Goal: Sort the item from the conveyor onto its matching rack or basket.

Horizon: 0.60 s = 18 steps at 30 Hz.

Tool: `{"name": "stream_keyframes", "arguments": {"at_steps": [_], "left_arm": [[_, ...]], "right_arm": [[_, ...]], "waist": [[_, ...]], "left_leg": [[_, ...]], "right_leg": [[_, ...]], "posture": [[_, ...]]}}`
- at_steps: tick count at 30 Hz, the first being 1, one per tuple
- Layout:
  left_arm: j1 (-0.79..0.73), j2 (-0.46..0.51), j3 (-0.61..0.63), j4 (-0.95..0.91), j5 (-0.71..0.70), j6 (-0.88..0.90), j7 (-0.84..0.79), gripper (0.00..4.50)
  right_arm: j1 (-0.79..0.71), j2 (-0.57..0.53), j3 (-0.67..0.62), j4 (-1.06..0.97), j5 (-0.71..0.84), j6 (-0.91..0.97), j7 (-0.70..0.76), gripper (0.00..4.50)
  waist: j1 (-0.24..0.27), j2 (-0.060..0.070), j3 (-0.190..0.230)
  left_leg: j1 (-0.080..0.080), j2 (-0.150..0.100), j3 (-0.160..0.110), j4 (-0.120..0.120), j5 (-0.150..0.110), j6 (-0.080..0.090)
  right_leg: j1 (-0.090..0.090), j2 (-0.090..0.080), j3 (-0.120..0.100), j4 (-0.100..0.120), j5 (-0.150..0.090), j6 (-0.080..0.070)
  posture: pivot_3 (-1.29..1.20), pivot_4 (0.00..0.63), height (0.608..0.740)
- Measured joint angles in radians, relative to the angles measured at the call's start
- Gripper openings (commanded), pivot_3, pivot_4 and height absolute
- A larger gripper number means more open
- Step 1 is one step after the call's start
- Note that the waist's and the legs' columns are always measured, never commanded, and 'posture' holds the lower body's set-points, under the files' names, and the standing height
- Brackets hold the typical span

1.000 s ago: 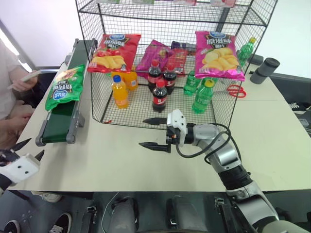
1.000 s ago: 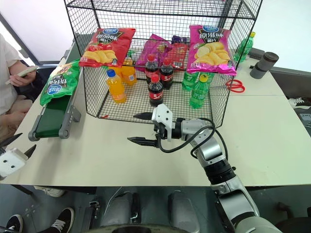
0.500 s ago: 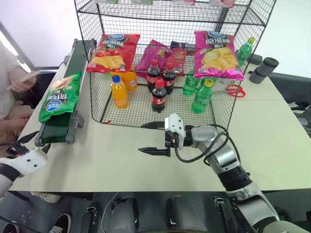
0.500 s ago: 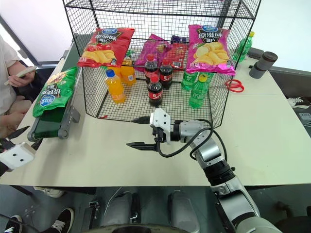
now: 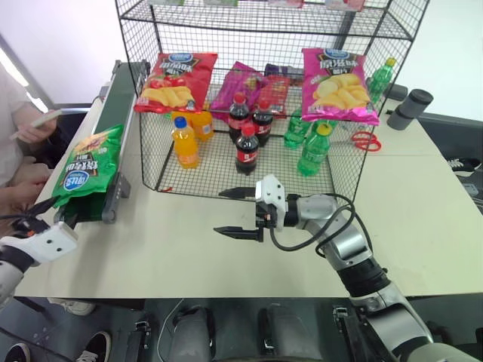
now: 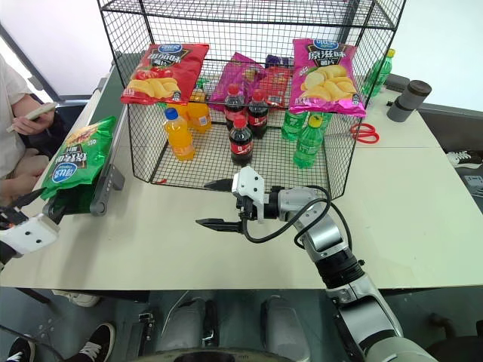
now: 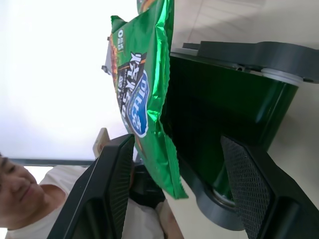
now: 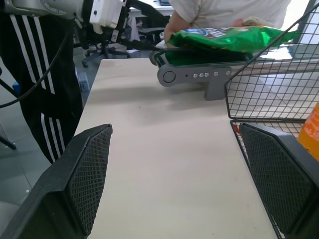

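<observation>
The plump green chip bag (image 5: 90, 163) will stand up stiffly while I carry it, because the overhanging end (image 5: 66, 194) sticks out straight over the side of the conveyor.
The item, a glossy green chip bag (image 5: 87, 167) with a blue oval logo, lies at the near end of the conveyor (image 5: 115, 94), its lower edge hanging over the end roller. My left gripper (image 5: 41, 221) hovers just in front of that end, open and empty. In the left wrist view the bag (image 7: 142, 94) and the belt (image 7: 224, 109) sit just beyond the fingers (image 7: 107, 199). My right gripper (image 5: 223, 213) hangs open and empty over the table, pointing left in front of the rack (image 5: 196, 188).
Red (image 5: 175, 81) and pink (image 5: 338, 87) chip bags hang on the rack's front, with a purple bag (image 5: 241, 87) behind. Orange (image 5: 186, 142), cola (image 5: 247, 149) and green (image 5: 313, 151) bottles stand inside. Red scissors (image 5: 366, 141) and a grey cylinder (image 5: 411, 108) lie right. A person (image 5: 15, 128) sits left.
The green bag has ridden down the belt to its near end. My left gripper has come up and forward toward that end. The right arm has stayed still.
</observation>
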Motion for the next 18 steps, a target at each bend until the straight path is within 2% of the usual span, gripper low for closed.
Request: {"name": "stream_keyframes", "arguments": {"at_steps": [15,16,17,18], "left_arm": [[-0.044,0.000,-0.028,0.000,-0.002,0.040,0.006,2.88],[-0.051,0.000,-0.033,0.000,-0.004,0.042,0.003,2.50],[-0.053,0.000,-0.035,0.000,-0.006,0.043,-0.001,2.40],[-0.054,0.000,-0.037,-0.001,-0.009,0.045,-0.007,2.04]], "right_arm": [[0.000,-0.004,-0.001,0.000,0.000,0.000,-0.015,4.27],[0.000,-0.006,-0.002,0.000,0.000,0.000,-0.017,4.50],[0.000,-0.006,-0.002,0.000,0.000,0.000,-0.018,4.50],[0.000,-0.007,-0.003,0.000,0.000,0.000,-0.020,4.50]], "waist": [[0.001,0.000,0.000],[0.001,0.000,0.000],[0.001,0.000,0.000],[0.001,0.000,0.000]], "left_leg": [[0.000,0.000,0.000,0.000,0.000,0.000],[0.000,0.000,0.000,0.000,0.000,0.000],[0.000,0.000,0.000,0.000,0.000,0.000],[0.000,0.000,0.000,0.000,0.000,0.000]], "right_leg": [[0.000,0.000,0.000,0.000,0.000,0.000],[0.000,0.000,0.000,0.000,0.000,0.000],[0.000,0.000,0.000,0.000,0.000,0.000],[0.000,0.000,0.000,0.000,0.000,0.000]], "posture": [[0.00,0.150,0.740],[0.00,0.150,0.740],[0.00,0.150,0.740],[0.00,0.150,0.740]]}}
